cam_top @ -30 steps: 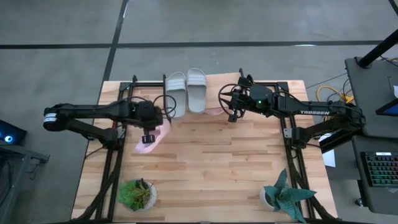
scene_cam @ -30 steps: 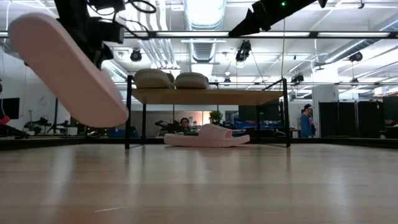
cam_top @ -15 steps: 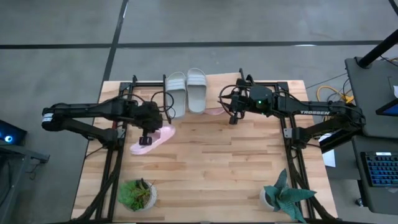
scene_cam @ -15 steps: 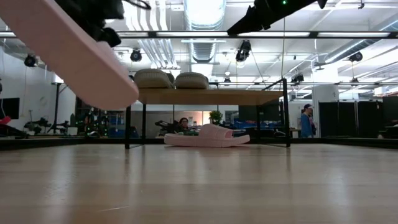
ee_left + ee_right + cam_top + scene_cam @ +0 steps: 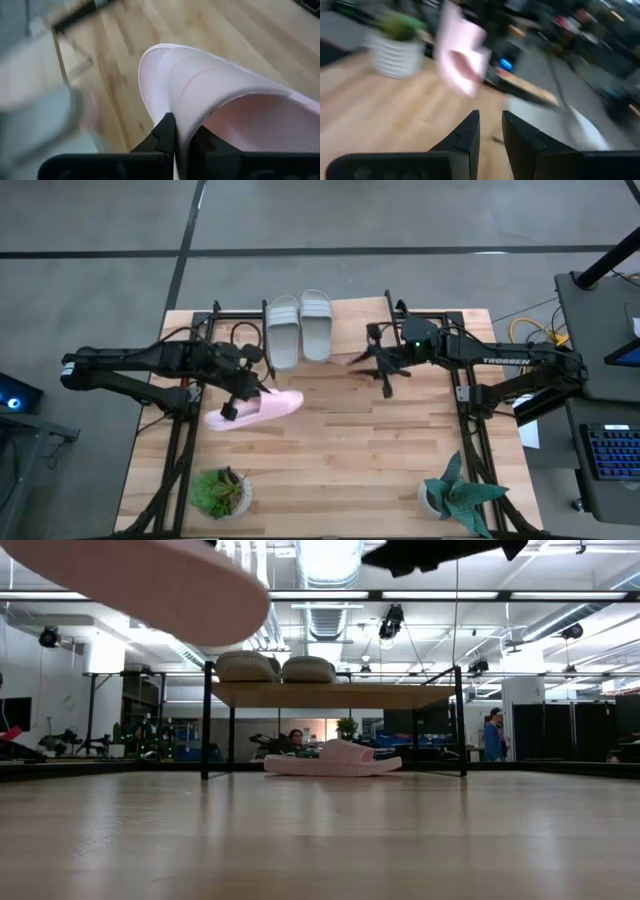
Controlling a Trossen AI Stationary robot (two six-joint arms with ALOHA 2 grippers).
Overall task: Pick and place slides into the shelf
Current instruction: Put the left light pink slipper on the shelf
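My left gripper is holding the pink slide, but the shelf's free space [image 5: 358, 325] is on my right gripper's side, so my right gripper should grab the slide's toe [image 5: 296, 399].
My left gripper [image 5: 238, 398] is shut on a light pink slide [image 5: 258, 409] and holds it above the table's left middle; the low view shows its sole [image 5: 150, 585] high up. A second pink slide [image 5: 335, 758] lies on the table under the shelf [image 5: 335, 695]. Two pale grey slides [image 5: 283, 330] [image 5: 317, 323] rest side by side on the shelf's wooden top. My right gripper [image 5: 386, 378] hovers open in front of the shelf's right half, with nothing between its fingers [image 5: 470, 132]. My left gripper pinches the pink slide's wide strap at its side edge [image 5: 179, 117], where it comes down to the sole, between its two fingers [image 5: 165, 132]. The slide is lifted clear of the table and lies nearly level, reaching out toward the table's right.
A leafy green potted plant [image 5: 220, 492] stands near the front left corner and a spiky one [image 5: 455, 495] near the front right. Bare tabletop [image 5: 340, 450] lies between them. The shelf's black legs [image 5: 206, 720] [image 5: 461, 720] stand at the far side.
My left gripper has risen and rolled its wrist while staying shut on the pink slide. The slide has swung from slanting down toward the back right to lying almost level, its free end now toward the right. My right gripper has rolled its wrist while still facing left.
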